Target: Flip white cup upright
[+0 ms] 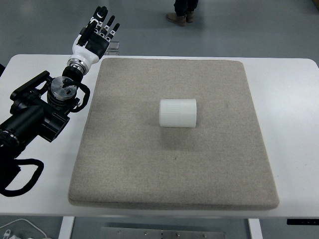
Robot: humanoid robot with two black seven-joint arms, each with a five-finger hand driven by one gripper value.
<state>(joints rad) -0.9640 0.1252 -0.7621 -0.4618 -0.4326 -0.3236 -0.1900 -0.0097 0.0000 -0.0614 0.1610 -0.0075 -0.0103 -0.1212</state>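
Note:
My left gripper should turn inward and grip the white cup across its curved sides point(178, 113), because the gripper is now pointing past the mat's far corner point(103, 60), away from the cup.
A white ribbed cup point(178, 113) lies on its side near the middle of the grey felt mat point(124, 169), its axis running left to right. My left hand point(97, 31) is raised past the mat's far left corner, well away from the cup, with fingers spread and holding nothing. Its black arm point(40, 112) comes in from the left edge over the white table. The right arm does not show.
The mat covers most of the white table point(294, 124). A person's shoes point(180, 17) stand on the floor beyond the table's far edge. A small clear object point(113, 49) sits at the far edge beside my left hand. White cables point(20, 229) lie at the bottom left.

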